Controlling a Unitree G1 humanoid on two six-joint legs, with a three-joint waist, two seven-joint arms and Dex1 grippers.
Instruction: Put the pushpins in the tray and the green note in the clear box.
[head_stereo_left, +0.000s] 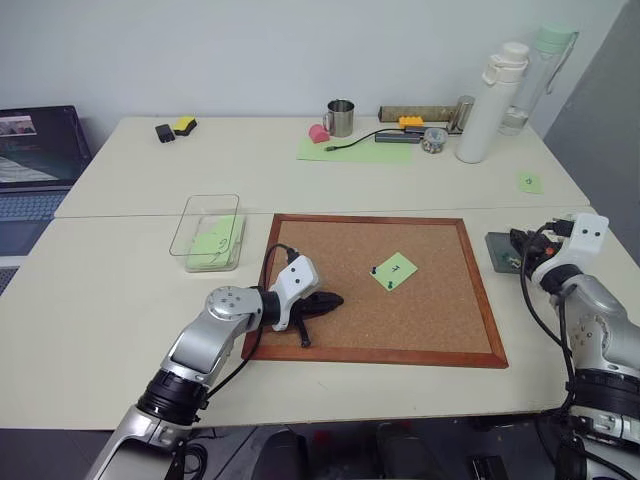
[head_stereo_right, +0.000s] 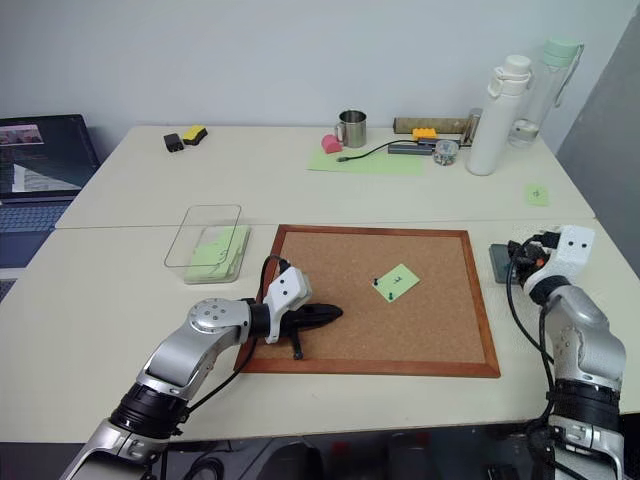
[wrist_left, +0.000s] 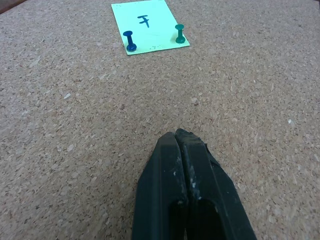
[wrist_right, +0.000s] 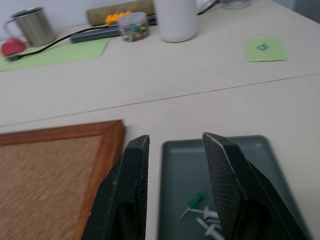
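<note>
The green note will come up together with the dark blue pushpin (head_stereo_left: 374, 269) when the robot pulls that pushpin, because it is stuck through a corner of the green note (head_stereo_left: 395, 271).
On the cork board (head_stereo_left: 330, 330) lies the green note (head_stereo_left: 396, 270), held by two pushpins, a dark blue one (wrist_left: 130, 41) and a green one (wrist_left: 179, 34). My left gripper (wrist_left: 178, 137) is shut and empty. It rests low over the cork, short of the note. To the right of the board, my right gripper (wrist_right: 176, 141) hangs open over the grey tray (wrist_right: 225, 150). Nothing is between its fingers. A green pushpin (wrist_right: 196, 200) and a few white ones (wrist_right: 210, 224) lie in the tray. The clear box (head_stereo_left: 208, 232), left of the board, holds light green paper.
At the back of the table stand a metal mug (head_stereo_left: 340, 117), a white bottle (head_stereo_left: 492, 100), a jar of pins (head_stereo_left: 434, 139) and a large pale green sheet (head_stereo_left: 355, 150). Another small green note (head_stereo_left: 530, 182) lies at the right. A laptop (head_stereo_left: 35, 150) sits far left.
</note>
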